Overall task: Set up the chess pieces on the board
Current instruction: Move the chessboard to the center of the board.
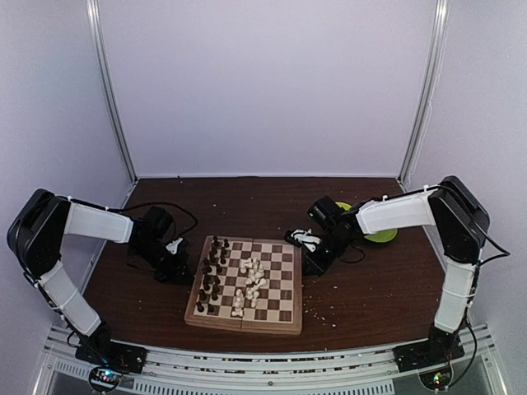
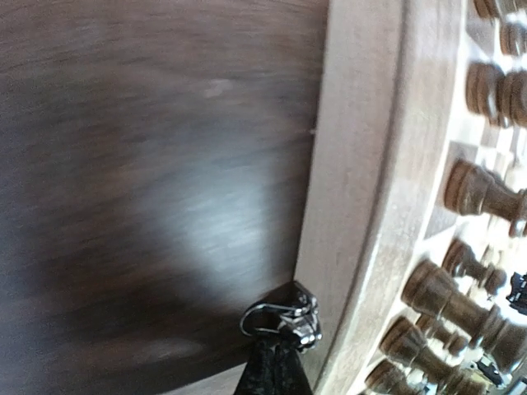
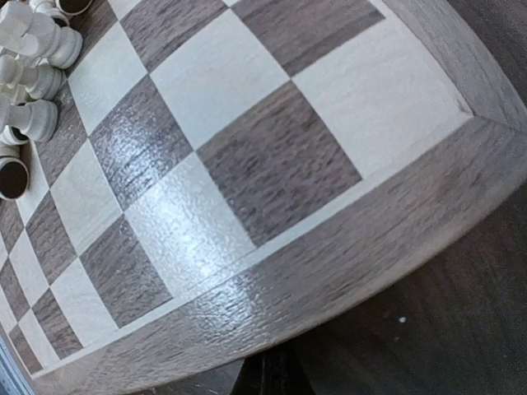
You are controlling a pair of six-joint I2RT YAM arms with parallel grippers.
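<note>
Next, my left gripper pushes the board [image 1: 244, 285], which lies crooked toward it, square at its latch side [image 1: 195, 286] while my right gripper stays at the board's opposite edge.
The board [image 1: 284, 317] lies in the middle of the table. Dark pieces [image 1: 212, 267] stand along its left columns, and white pieces [image 1: 251, 284] are heaped near its centre, some lying down. My left gripper [image 1: 177, 267] is low against the board's left edge. In the left wrist view its fingertips [image 2: 276, 366] are pressed together, shut, touching a small metal latch [image 2: 286, 317] on the board's side [image 2: 354, 206], with dark pieces [image 2: 461, 296] just beyond. My right gripper [image 1: 313, 263] is low at the board's right edge. Its closed tips [image 3: 268, 377] sit under the border [image 3: 370, 247], and white pieces [image 3: 33, 74] are only a few squares away.
A green plate [image 1: 382, 235] lies at the back right, behind the right arm. Small white crumbs [image 1: 325, 311] are scattered on the dark table to the right of the board. Cables [image 1: 177, 207] trail behind the left gripper.
</note>
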